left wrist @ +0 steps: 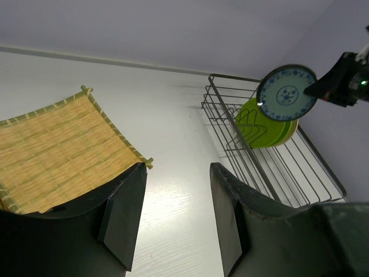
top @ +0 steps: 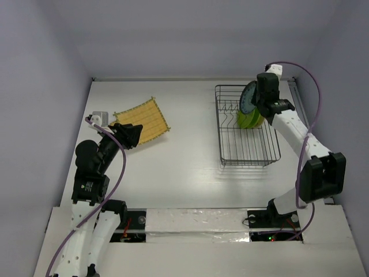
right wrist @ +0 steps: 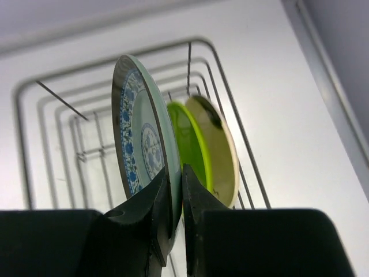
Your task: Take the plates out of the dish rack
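The blue-patterned plate (left wrist: 286,92) is clear above the rack wires, so the robot's right gripper goes on toward the open tabletop (top: 175,165) near the bamboo mat and lets go of the plate there.
My right gripper (right wrist: 177,190) is shut on the rim of a pale plate with a blue pattern (right wrist: 135,133), held upright above the far end of the dark wire dish rack (top: 248,147). The lime green plate (right wrist: 193,144) and the cream plate (right wrist: 219,144) stand on edge in the rack just in front of it. From above, the blue-patterned plate (top: 249,98) sits over the green plate (top: 249,119). My left gripper (left wrist: 176,219) is open and empty, well above the table at the near left corner of a bamboo mat (left wrist: 52,156).
The bamboo mat (top: 144,122) lies flat at the far left. The near part of the rack (left wrist: 300,173) holds nothing. Grey walls close in the table at the back and sides, and the right wall is close behind the rack.
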{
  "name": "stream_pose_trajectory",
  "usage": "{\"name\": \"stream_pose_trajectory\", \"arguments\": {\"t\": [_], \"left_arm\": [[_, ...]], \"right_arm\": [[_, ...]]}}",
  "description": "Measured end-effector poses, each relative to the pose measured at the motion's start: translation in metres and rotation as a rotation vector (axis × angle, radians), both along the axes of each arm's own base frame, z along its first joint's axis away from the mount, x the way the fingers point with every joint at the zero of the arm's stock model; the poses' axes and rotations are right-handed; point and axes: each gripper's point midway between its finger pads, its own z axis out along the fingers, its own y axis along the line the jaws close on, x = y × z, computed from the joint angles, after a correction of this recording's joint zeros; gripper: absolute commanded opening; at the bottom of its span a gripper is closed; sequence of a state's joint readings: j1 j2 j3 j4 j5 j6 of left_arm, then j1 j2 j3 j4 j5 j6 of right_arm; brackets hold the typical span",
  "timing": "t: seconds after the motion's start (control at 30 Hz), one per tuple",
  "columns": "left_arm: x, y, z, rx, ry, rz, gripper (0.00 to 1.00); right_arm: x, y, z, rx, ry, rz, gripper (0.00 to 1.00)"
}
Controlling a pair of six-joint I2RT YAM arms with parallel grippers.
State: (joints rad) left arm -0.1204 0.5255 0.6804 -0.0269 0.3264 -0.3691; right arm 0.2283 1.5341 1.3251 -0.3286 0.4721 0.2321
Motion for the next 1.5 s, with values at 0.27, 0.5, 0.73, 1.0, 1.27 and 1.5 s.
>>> {"name": "stream_pose_trajectory", "arguments": {"t": [0.27, 0.5, 0.73, 1.0, 1.27, 1.5], "left_arm": [[0.0, -0.001, 0.0, -0.003, 0.002, -0.004, 0.45], [0.0, -0.001, 0.0, -0.004, 0.003, -0.005, 0.45], [0.0, -0.001, 0.0, -0.005, 0.003, -0.006, 0.45], [0.0, -0.002, -0.001, -0.006, 0.007, -0.011, 0.45], [0.0, -0.002, -0.002, -0.005, 0.011, -0.012, 0.45], [0.0, -0.003, -0.002, -0.005, 0.011, -0.014, 0.45]], "right_arm": [[-0.032, 0.043, 0.09, 0.15, -0.221, 0.19, 0.01], [-0.078, 0.197, 0.052, 0.337, -0.139, 0.669, 0.02], [-0.153, 0.284, -0.073, 0.363, 0.222, 0.934, 0.02], [-0.188, 0.323, -0.15, 0.393, 0.412, 1.0, 0.12], [-0.177, 0.325, -0.169, 0.359, 0.407, 0.925, 0.63], [-0.166, 0.31, -0.161, 0.303, 0.363, 0.854, 0.68]]}}
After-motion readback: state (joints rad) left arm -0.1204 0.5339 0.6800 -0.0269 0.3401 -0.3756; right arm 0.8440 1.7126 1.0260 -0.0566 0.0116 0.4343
